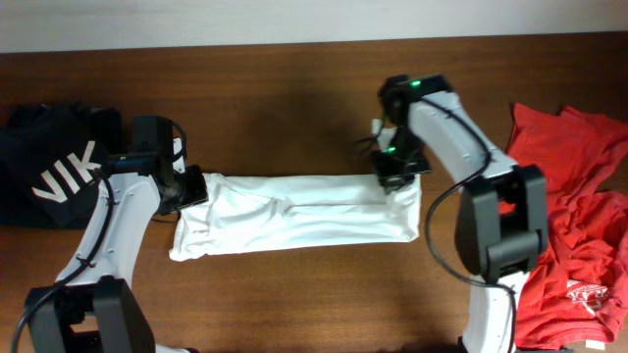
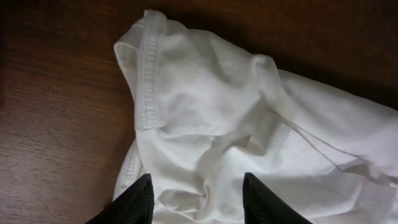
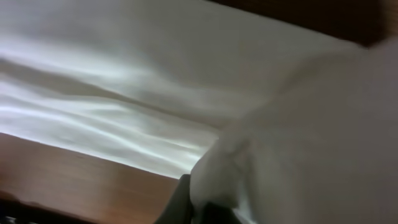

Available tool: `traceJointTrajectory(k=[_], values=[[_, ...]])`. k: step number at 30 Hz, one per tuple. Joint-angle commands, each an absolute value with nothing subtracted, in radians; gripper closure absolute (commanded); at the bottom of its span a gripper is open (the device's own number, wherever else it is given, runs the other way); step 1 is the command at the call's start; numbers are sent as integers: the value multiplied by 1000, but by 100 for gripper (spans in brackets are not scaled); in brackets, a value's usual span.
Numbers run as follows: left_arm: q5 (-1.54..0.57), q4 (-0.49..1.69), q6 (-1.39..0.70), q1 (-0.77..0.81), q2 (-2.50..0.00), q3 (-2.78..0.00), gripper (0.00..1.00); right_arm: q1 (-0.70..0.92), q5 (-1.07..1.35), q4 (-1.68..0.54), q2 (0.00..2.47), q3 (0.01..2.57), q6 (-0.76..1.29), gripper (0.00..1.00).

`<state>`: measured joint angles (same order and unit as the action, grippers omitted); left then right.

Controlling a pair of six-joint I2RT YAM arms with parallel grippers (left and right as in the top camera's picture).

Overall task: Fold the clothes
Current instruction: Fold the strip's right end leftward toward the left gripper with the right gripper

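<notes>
I should keep folding the white cloth piece's end (image 1: 404,203), held in my right gripper, inward until it reaches the piece's middle (image 1: 308,210), because the cloth piece ahead is flat.
The clothes (image 1: 294,216), a white T-shirt, lie folded into a long strip across the middle of the wooden table. My left gripper (image 1: 193,186) is at the strip's left end. In the left wrist view its gripper (image 2: 199,199) stands open, the two dark fingers (image 2: 140,200) apart over puckered white cloth (image 2: 217,106) near a stitched hem. My right gripper (image 1: 397,175) is at the strip's far right corner. In the right wrist view that gripper (image 3: 211,205) is shut on a fold of the clothes (image 3: 155,74), which drapes over it and hides most of the fingers.
A black garment with large white letters (image 1: 49,172) lies at the far left. At the right edge a red-orange T-shirt (image 1: 579,216) lies crumpled. Bare brown wood (image 1: 294,108) shows behind and in front of the strip.
</notes>
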<state>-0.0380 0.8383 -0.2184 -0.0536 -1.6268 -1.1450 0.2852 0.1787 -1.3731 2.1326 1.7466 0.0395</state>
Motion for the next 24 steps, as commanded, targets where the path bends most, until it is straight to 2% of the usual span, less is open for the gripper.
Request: traceJointTrajectory(k=[1, 12, 24], values=[[-49, 840, -216, -55, -1621, -1149, 54, 374, 199, -1338, 2103, 1761, 113, 95], [-49, 846, -216, -55, -1621, -1148, 54, 503, 229, -1259, 2120, 1761, 115, 94], [-49, 847, -216, -55, -1621, -1148, 54, 542, 255, -1240, 2120, 1761, 133, 94]])
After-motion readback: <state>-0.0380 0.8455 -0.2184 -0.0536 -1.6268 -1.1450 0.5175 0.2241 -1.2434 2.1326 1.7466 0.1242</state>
